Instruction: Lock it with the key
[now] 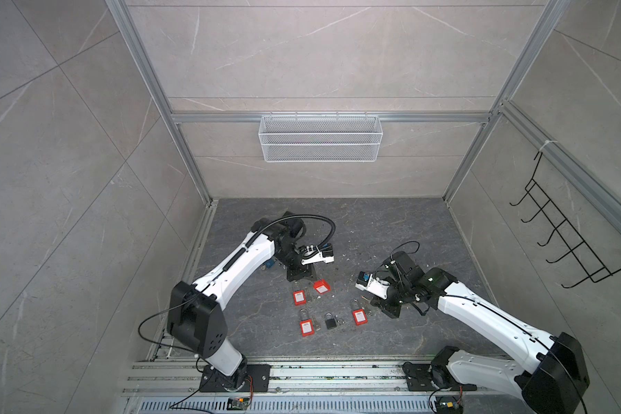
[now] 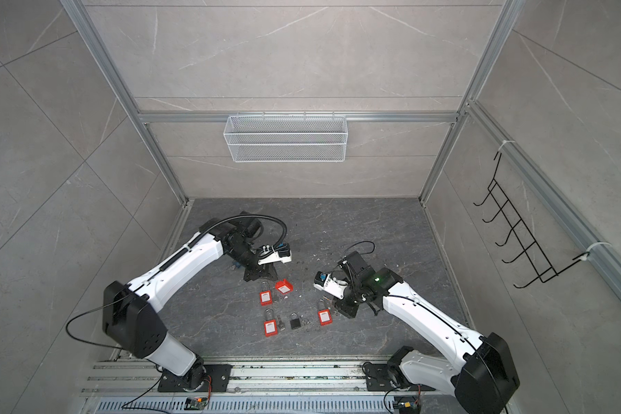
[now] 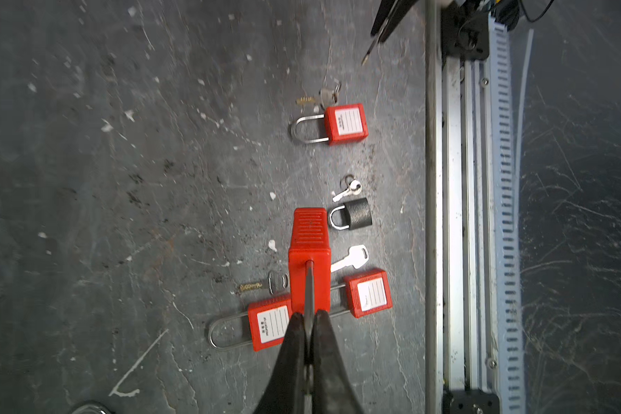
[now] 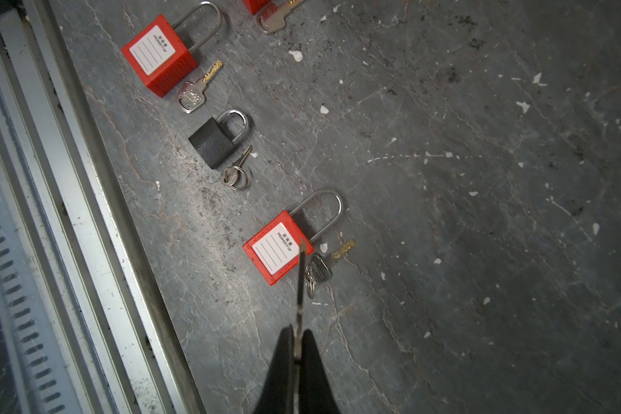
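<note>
I should use my left gripper to keep bringing down the held red padlock [image 1: 322, 286] until its body rests. The red padlock hangs by its shackle over the clear floor [image 1: 326, 300] behind the black padlock.
My left gripper [image 3: 309, 315] is shut on the steel shackle of a red padlock [image 3: 309, 258] and holds it above the floor, body pointing away from the fingers. In both top views this padlock [image 1: 321, 286] [image 2: 283, 286] hangs just right of the left gripper [image 1: 309, 280]. My right gripper [image 4: 297, 331] is shut on a key [image 4: 300, 283], seen edge-on, blade sticking out forward. In a top view the key's tip [image 1: 364, 297] points left from the right gripper [image 1: 374, 303], well apart from the held padlock.
On the dark floor lie three red padlocks [image 1: 299, 296] [image 1: 306, 327] [image 1: 358, 316] and a small black padlock [image 1: 330, 321], each with a loose key beside it. An aluminium rail [image 1: 302, 372] runs along the front. A mesh basket [image 1: 319, 138] hangs on the back wall.
</note>
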Available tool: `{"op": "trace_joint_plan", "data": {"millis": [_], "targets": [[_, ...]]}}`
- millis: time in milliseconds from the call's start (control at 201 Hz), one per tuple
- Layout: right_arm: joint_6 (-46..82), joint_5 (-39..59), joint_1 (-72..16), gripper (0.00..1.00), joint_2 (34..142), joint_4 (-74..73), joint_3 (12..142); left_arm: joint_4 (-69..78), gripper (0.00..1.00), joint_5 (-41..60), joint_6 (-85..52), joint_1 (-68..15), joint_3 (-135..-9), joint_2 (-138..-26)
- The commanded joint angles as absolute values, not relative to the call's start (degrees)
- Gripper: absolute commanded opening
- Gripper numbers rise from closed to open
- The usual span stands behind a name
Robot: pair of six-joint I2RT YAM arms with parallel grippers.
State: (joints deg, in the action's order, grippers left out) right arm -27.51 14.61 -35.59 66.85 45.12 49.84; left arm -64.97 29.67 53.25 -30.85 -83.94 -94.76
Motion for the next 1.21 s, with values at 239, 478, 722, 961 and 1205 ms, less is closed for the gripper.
{"op": "trace_joint_plan", "data": {"millis": [239, 478, 722, 961, 1205], "targets": [[-23.9, 14.6, -35.3, 0.00, 67.3, 44.0, 49.9, -72.8, 0.00, 28.1, 55.2, -31.0, -95.3, -109.1], [-22.2, 16.4, -35.3, 0.00, 69.1, 42.4, 49.4, -74.7, 0.00, 28.9, 54.6, -32.6, -98.3, -115.8], [-21.4, 16.8, -35.3, 0.00, 69.6, 41.7, 49.1, -75.3, 0.00, 29.7, 53.9, -33.1, -99.1, -119.8], [-18.4, 18.1, -35.3, 0.00, 70.7, 39.4, 48.9, -74.5, 0.00, 27.8, 52.4, -33.9, -101.0, -123.7], [-14.1, 18.0, -35.3, 0.00, 70.4, 37.9, 48.8, -71.2, 0.17, 22.6, 50.1, -34.3, -102.3, -125.5]]}}
